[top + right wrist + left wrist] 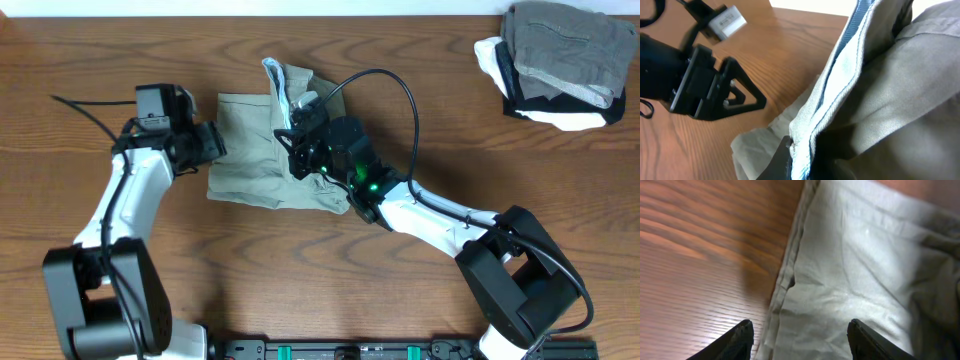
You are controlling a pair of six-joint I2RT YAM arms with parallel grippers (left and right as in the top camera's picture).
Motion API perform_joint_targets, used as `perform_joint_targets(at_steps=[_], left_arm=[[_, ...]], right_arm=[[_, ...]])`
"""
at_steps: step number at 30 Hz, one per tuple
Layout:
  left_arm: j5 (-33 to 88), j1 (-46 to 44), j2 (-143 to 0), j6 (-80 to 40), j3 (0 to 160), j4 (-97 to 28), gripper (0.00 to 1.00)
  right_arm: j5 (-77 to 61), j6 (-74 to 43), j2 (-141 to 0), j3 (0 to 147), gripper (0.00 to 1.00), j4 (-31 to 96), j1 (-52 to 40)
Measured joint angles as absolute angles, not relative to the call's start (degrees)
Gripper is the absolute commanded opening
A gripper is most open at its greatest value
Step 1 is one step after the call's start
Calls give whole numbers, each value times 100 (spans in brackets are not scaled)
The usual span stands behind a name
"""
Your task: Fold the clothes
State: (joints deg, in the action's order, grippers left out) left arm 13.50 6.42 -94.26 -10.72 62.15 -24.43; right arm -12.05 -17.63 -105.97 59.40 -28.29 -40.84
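The seamed band (280, 88) stands in my right gripper while my left gripper is astride the hemmed edge (779, 305), so next my left gripper moves in and grabs the band.
The clothes (250, 150), pale khaki-green shorts, lie partly folded on the wooden table. My left gripper (214, 142) is at their left edge and is open. In the left wrist view its fingertips (742, 337) straddle the hemmed edge of the clothes (855, 270), with nothing pinched between them (800, 342). My right gripper (298, 132) is over the right part of the clothes and is shut on a raised fold of them. In the right wrist view a seamed band of the clothes (840, 85) rises from the gripper (799, 162), and only one dark finger (782, 160) shows.
A stack of folded garments (560, 60), grey over white and black, sits at the far right corner. The left arm's black cable (90, 112) trails over the table at the left. The left gripper (732, 95) shows close by in the right wrist view.
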Motion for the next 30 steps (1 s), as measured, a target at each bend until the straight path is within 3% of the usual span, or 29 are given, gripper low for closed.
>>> perform_joint_targets(at_steps=[1, 2, 4, 5, 7, 16, 30], left_arm=[[1343, 672, -9371, -1083, 6215, -2447, 62], [1330, 714, -9308, -1103, 6215, -2447, 62], [1315, 827, -9144, -1166, 6215, -2456, 62], [1306, 867, -9085, -1186, 6215, -2456, 62], [1306, 967, -8943, -1205, 6215, -2462, 62], [1306, 1181, -8722, -1225, 6215, -2600, 63], [1599, 642, -8724, -939, 6215, -2681, 63]], right_arm=[[-1223, -1767, -10597, 5940, 10, -2904, -4084], [-1236, -1789, -10597, 5940, 23, -2980, -4086], [-1262, -1820, -10597, 5940, 65, -3260, -4112], [-1275, -1826, -10597, 5942, 80, -3361, -4143], [-1297, -1826, -10597, 5942, 99, -3489, -4235], [-1358, -1824, -10595, 5942, 99, -3588, -4416], [-1516, -1826, -10422, 5955, 99, -1763, -3004]])
